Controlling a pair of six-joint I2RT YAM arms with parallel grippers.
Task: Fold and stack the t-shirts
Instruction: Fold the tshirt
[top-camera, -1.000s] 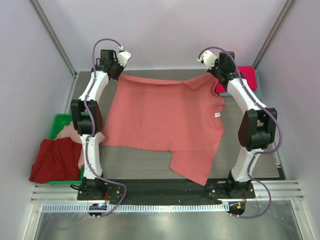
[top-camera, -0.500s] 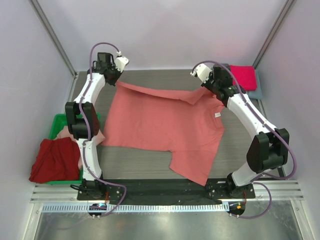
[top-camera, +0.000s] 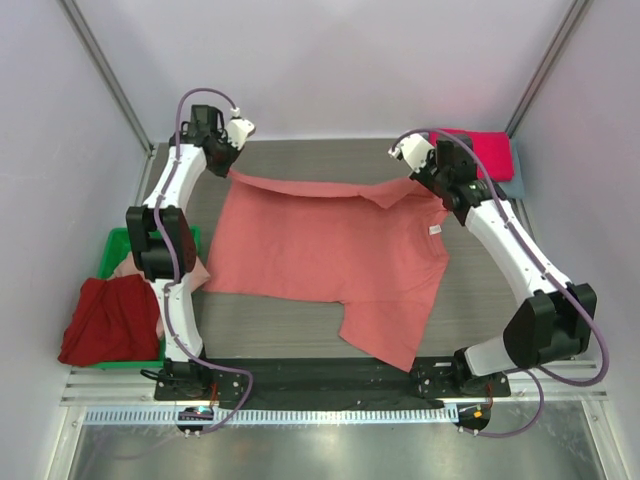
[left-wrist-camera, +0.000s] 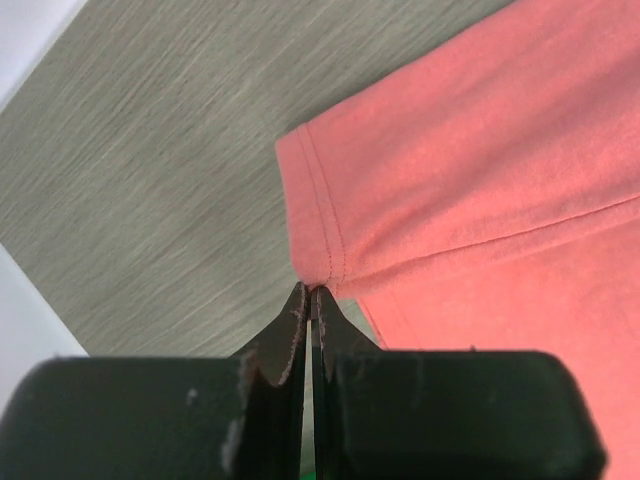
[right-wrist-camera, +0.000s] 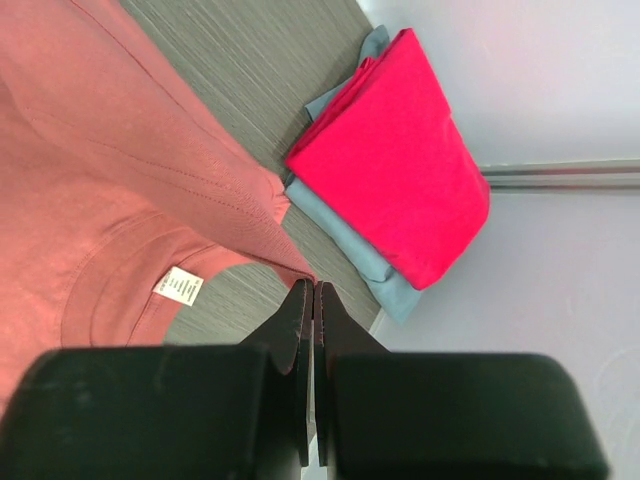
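Observation:
My right gripper should bring the lifted edge (top-camera: 320, 190) a little closer to the white neck label (top-camera: 434, 230) and then open to let the edge drop flat, because it stretches over the salmon-coral t-shirt's body.
A salmon-coral t-shirt (top-camera: 330, 250) with a small white neck label (right-wrist-camera: 178, 285) lies spread on the table, its far edge lifted. My left gripper (top-camera: 232, 170) is shut on the far left hem corner (left-wrist-camera: 312, 285), pinched at the very tips. At the far right edge, beside the collar, my right gripper (top-camera: 441, 192) is shut on the shirt's (right-wrist-camera: 150, 160) edge. A folded magenta t-shirt (right-wrist-camera: 400, 150) lies on a folded grey-blue one (right-wrist-camera: 345, 220) at the back right corner (top-camera: 492, 152).
A green bin (top-camera: 118, 243) stands off the table's left edge, with a dark red shirt (top-camera: 105, 320) and a pale pink one (top-camera: 135, 265) hanging over it. A near sleeve (top-camera: 385, 335) drapes toward the base rail. Side walls stand close on both sides.
Both grippers have drawn the shirt's far edge a little toward the near side, keeping their hold. The right arm's elbow has swung out to the right.

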